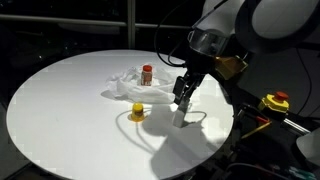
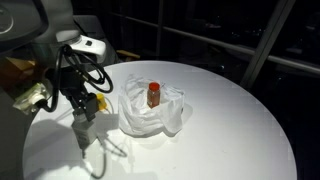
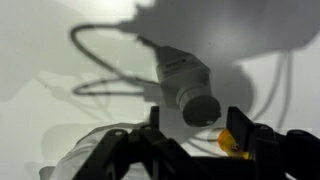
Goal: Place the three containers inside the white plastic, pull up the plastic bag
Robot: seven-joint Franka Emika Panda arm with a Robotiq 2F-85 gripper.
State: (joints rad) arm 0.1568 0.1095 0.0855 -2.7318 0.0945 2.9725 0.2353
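My gripper should lift clear, because the grey bottle's dark cap (image 3: 202, 110) is just ahead of its fingertips. It should then aim again and come down around the bottle's cap before it closes.
A grey-clear bottle (image 1: 180, 116) stands upright on the round white table (image 1: 70, 110). My gripper (image 1: 182, 98) hangs close beside its cap. In the wrist view the bottle's dark cap (image 3: 201, 108) shows in the gap between my two fingers (image 3: 240, 125), but it is just ahead of the fingertips, so the gripper (image 3: 197, 116) is open but not around it. The squat yellow container (image 1: 137, 110) stands on the table just beside the wrinkled white plastic bag (image 1: 125, 88); it peeks past my finger in the wrist view (image 3: 232, 144). The orange bottle with a red cap (image 1: 147, 73) (image 2: 153, 95) stands upright on the crumpled bag (image 2: 150, 115).
A yellow box with a red button (image 1: 275, 102) sits off the table's edge near the arm's base. The arm and its cables throw dark shadows on the tabletop (image 3: 100, 60). Dark windows lie behind the table.
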